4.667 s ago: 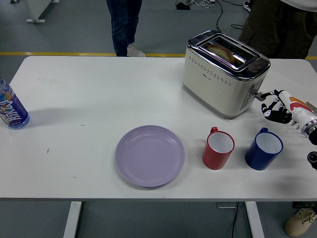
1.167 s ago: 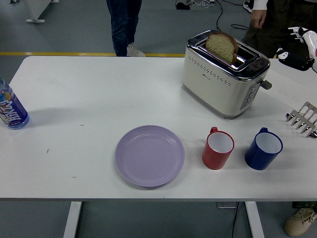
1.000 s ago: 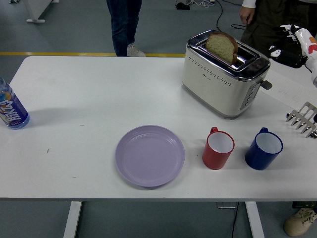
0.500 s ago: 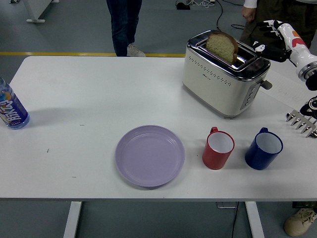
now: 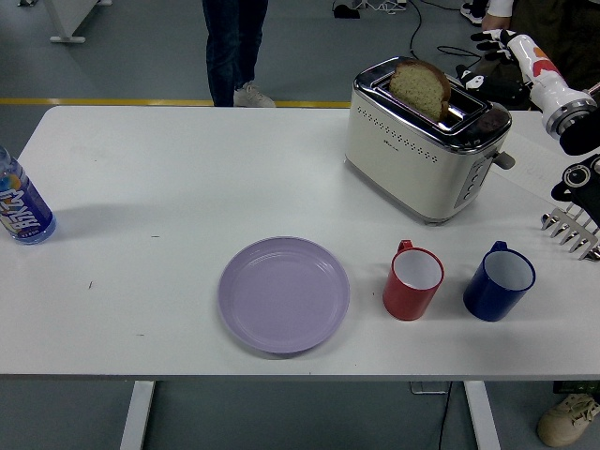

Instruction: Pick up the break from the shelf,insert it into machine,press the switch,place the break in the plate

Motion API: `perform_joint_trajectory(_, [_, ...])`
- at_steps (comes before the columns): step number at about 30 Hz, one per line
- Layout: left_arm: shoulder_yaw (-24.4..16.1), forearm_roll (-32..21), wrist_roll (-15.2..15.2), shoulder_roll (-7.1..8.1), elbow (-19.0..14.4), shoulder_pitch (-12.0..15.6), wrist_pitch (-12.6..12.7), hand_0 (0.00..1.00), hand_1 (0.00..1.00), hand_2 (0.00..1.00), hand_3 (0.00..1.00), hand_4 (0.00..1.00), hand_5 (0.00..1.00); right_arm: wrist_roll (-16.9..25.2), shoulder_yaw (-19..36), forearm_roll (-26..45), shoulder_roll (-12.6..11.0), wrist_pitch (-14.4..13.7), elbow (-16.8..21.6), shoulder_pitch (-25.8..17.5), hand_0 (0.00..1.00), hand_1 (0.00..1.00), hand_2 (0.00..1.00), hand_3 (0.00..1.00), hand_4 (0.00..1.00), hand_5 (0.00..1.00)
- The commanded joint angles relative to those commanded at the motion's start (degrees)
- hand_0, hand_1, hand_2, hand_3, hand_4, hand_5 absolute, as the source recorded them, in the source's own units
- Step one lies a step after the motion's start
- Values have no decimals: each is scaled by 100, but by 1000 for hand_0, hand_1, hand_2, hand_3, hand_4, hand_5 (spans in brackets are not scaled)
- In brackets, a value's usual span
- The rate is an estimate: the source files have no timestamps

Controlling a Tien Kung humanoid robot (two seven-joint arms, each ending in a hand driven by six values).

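I expect the slice of bread (image 5: 420, 88) to slide out freely and stay flat when I lift it, since it stands upright, well above the toaster's slot (image 5: 457, 118).
A cream and chrome toaster (image 5: 422, 150) stands at the back right of the table. A slice of brown bread (image 5: 420, 88) sticks up out of its slot. My right hand (image 5: 487, 58) hovers just right of the bread, above the toaster's far end, fingers spread and holding nothing. A lilac plate (image 5: 284, 293) lies bare near the front middle. My left arm is out of sight.
A red mug (image 5: 413, 279) and a blue mug (image 5: 499, 280) stand right of the plate. A metal rack (image 5: 574, 228) sits at the right edge. A blue bottle (image 5: 21, 206) stands at the left edge. People stand beyond the far side.
The bread has popped up from the toaster. My right hand rose from beside the toaster's switch and has moved left and up toward the bread.
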Motion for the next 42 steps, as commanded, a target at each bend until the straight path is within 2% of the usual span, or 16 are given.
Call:
perform_joint_trajectory(15, [67, -61, -10, 16, 0, -52, 7, 632, 488, 469, 546, 339, 805, -186, -405, -56, 368, 254, -687, 692, 883, 815, 813, 846, 701, 382])
perform_joint_trajectory(24, [98, -97, -19, 26, 0, -65, 18, 633, 487, 468, 543, 339, 805, -269, -622, -29, 537, 384, -1040, 929, 881, 812, 805, 846, 705, 385])
perform_joint_trajectory(33, [125, -118, -17, 28, 0, -78, 20, 633, 487, 466, 543, 340, 804, -323, -855, -119, 813, 459, -1533, 1303, 879, 807, 799, 844, 710, 383])
perform_joint_trajectory(42, [144, -134, -19, 46, 0, -96, 27, 633, 486, 465, 543, 342, 801, -452, -1072, -208, 1015, 657, -1870, 1569, 855, 773, 774, 836, 714, 391])
